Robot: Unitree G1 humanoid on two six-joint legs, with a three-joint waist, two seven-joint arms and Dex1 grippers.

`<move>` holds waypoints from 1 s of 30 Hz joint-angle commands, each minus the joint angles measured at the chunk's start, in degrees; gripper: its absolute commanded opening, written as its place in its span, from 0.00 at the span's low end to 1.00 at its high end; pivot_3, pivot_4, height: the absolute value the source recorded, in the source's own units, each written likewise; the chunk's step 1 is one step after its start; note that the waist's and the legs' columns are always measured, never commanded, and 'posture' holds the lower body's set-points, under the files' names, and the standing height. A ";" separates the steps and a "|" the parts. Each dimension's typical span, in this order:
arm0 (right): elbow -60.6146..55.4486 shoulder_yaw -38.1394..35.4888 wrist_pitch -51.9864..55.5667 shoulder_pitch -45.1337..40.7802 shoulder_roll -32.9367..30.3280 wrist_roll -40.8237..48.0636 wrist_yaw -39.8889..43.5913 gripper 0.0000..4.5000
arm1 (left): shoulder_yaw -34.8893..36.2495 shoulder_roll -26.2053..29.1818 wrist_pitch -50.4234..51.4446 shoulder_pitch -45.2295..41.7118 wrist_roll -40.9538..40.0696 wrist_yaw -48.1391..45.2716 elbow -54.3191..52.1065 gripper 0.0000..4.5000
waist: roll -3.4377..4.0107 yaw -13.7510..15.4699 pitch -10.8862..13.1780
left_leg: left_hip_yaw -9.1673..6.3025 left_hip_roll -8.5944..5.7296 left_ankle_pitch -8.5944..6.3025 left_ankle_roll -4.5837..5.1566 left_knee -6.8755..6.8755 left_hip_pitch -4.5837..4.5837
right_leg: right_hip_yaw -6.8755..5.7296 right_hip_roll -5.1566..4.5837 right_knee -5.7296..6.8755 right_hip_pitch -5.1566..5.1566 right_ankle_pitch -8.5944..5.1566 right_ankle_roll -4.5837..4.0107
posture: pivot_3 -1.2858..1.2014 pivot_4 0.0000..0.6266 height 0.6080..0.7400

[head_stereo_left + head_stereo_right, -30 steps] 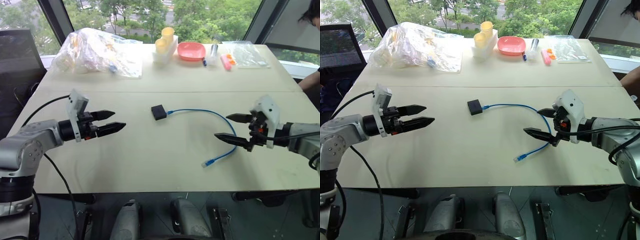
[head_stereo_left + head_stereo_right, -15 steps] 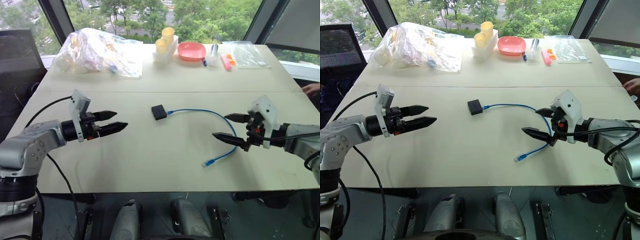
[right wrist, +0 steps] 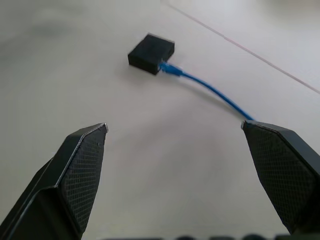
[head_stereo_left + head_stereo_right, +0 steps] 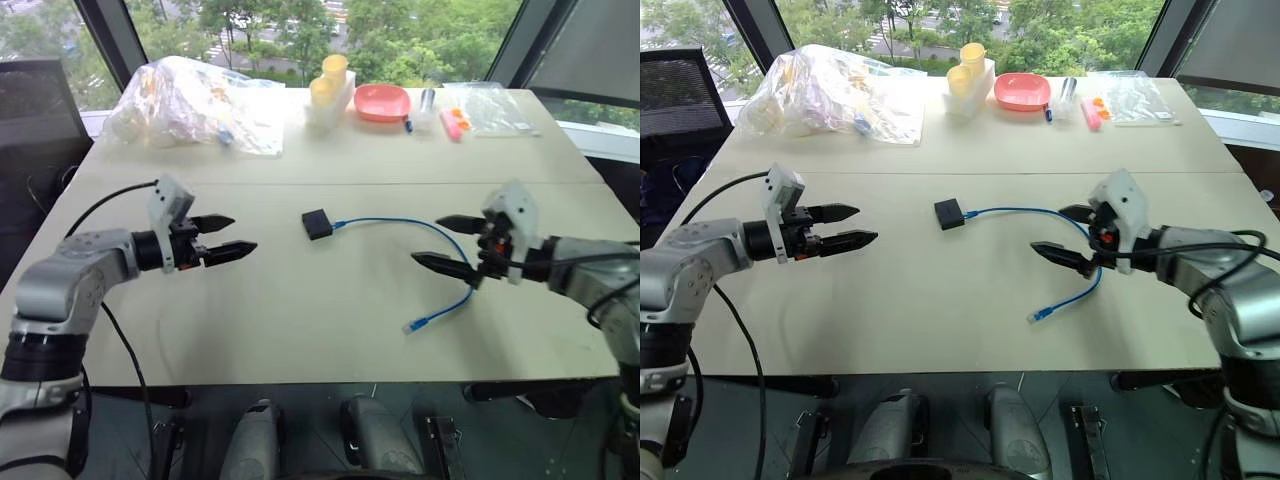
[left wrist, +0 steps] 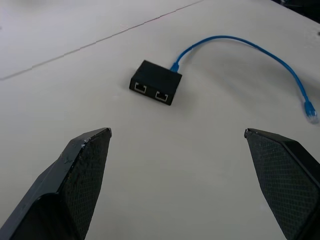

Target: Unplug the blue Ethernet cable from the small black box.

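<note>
The blue Ethernet cable arcs slack (image 4: 420, 223), so I expect its plugged end (image 4: 339, 224) to go up and the loose plug to stay down when I pick up the small black box.
The small black box (image 4: 317, 223) lies flat near the middle of the table. One end of the blue Ethernet cable (image 4: 400, 221) is plugged into its right side; the cord arcs right and curls down to a loose clear plug (image 4: 411, 327). My left gripper (image 4: 226, 235) hovers open to the left of the box, pointing at it. Open as well, my right gripper (image 4: 447, 243) hangs over the cable's right bend. The left wrist view has the box (image 5: 155, 89) with two ports facing me. Box (image 3: 150, 53) and cable (image 3: 210, 91) lie ahead in the right wrist view.
Along the table's far edge sit a crumpled clear plastic bag (image 4: 190, 105), a white holder with yellow cups (image 4: 330, 88), a pink bowl (image 4: 383, 102), a pink marker and another clear bag (image 4: 495, 108). A seam (image 4: 330, 184) crosses the tabletop behind the box.
Both grippers have come in only slightly toward the table's middle: the left toward the box, the right leftward over the cable's bend. Box and cable have not moved.
</note>
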 commanded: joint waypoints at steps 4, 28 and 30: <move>26.24 14.27 -17.09 -17.85 10.94 -14.43 5.73 1.00 | -4.38 3.21 -2.15 -8.75 2.83 -12.07 5.75 0.98 | 0.05 -0.08 0.04 | 0.25 0.00 0.00 0.00 -0.02 -0.05 | 0.00 0.05 0.03 -0.11 0.03 0.06 | 0.52 0.24 0.96; 89.05 15.73 -42.56 -43.89 32.92 -36.35 8.33 1.00 | 7.19 0.20 7.98 6.90 -5.16 1.30 -13.30 0.98 | 0.11 -1.61 0.08 | -0.09 0.03 0.01 -0.05 -0.07 0.12 | -0.02 -0.20 0.63 -0.16 0.03 0.10 | 0.52 0.24 0.96; 89.49 15.48 -42.20 -43.52 33.50 -37.19 8.68 0.95 | 7.41 0.04 8.19 7.61 -5.35 2.26 -14.27 0.99 | 0.12 -1.73 0.08 | -0.08 0.03 0.01 -0.06 -0.07 0.18 | 0.00 -0.19 0.68 -0.15 0.03 0.10 | 0.52 0.24 0.96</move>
